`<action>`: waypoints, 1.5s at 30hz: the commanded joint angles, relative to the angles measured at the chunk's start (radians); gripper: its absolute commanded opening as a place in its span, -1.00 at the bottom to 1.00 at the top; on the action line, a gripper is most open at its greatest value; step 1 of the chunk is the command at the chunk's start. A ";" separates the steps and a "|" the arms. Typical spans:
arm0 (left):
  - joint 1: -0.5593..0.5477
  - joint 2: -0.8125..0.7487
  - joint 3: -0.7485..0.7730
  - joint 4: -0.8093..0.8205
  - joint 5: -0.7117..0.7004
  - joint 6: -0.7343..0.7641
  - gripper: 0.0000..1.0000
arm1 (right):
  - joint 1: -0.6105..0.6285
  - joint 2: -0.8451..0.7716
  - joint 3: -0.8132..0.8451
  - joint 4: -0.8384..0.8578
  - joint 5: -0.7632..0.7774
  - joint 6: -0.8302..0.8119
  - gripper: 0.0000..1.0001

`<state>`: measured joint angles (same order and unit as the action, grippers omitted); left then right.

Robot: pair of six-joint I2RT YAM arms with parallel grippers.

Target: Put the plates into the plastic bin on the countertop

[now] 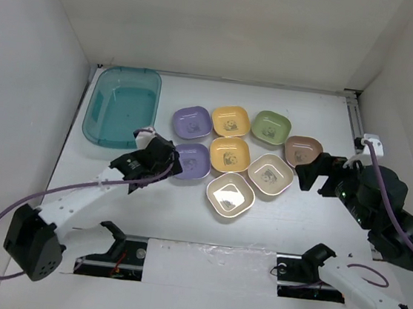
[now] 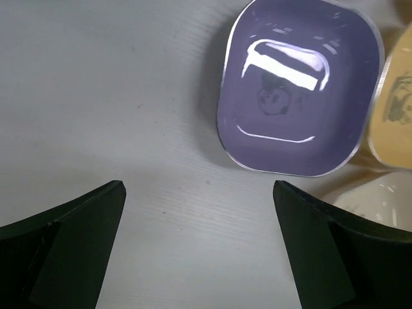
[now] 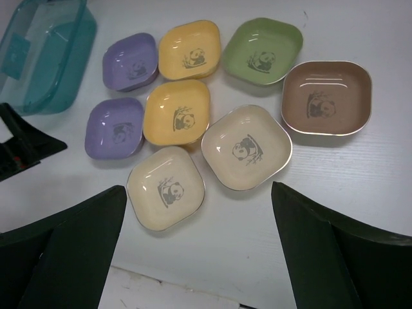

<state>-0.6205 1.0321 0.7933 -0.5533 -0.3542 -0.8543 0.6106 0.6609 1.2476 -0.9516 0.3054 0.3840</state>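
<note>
I expect the nearer beige plate [image 1: 230, 194] to slide aside when I take the nearer purple plate [image 1: 208, 178], because the beige plate sits loose and close against the purple one.
Eight plates lie clustered mid-countertop [image 1: 148, 207]: purple [image 1: 191, 121], yellow [image 1: 230, 121], green [image 1: 271, 127], brown [image 1: 302, 150], a second purple [image 1: 191, 160], a second yellow [image 1: 230, 154] and two beige [image 1: 269, 174] [image 1: 229, 194]. The teal plastic bin [image 1: 122, 106] stands empty at the far left. My left gripper [image 1: 167, 159] is open and empty, just left of the nearer purple plate [image 2: 296, 90]. My right gripper [image 1: 310, 174] is open and empty, hovering right of the brown plate [image 3: 327, 96]. The right wrist view shows all the plates and the bin [image 3: 38, 55].
White walls enclose the countertop on the left, back and right. A metal rail [image 1: 355, 123] runs along the right edge. Purple cables trail from both arms. The arm mounts [image 1: 128, 250] sit at the near edge.
</note>
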 commanded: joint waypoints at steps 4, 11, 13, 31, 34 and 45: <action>-0.005 0.130 -0.100 0.185 -0.017 -0.078 0.99 | 0.009 -0.006 -0.011 0.083 -0.052 -0.022 1.00; -0.005 0.273 -0.120 0.314 -0.066 -0.078 0.94 | 0.009 -0.024 -0.020 0.083 -0.071 -0.022 1.00; -0.005 0.321 -0.111 0.348 -0.077 -0.089 0.91 | 0.009 -0.035 -0.030 0.093 -0.071 -0.022 1.00; -0.376 0.301 0.234 -0.576 -0.423 -0.751 -1.00 | 0.009 -0.044 -0.030 0.102 -0.081 -0.031 1.00; -0.364 0.229 0.358 -0.577 -0.469 -0.659 -1.00 | 0.009 -0.035 -0.039 0.132 -0.114 -0.031 1.00; 0.014 0.285 0.625 -0.498 -0.589 -0.445 -1.00 | 0.009 -0.035 -0.080 0.154 -0.149 -0.031 1.00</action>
<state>-0.6914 1.2770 1.3399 -0.9695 -0.7696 -1.2518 0.6106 0.6247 1.1820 -0.8532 0.1753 0.3618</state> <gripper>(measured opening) 0.021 0.999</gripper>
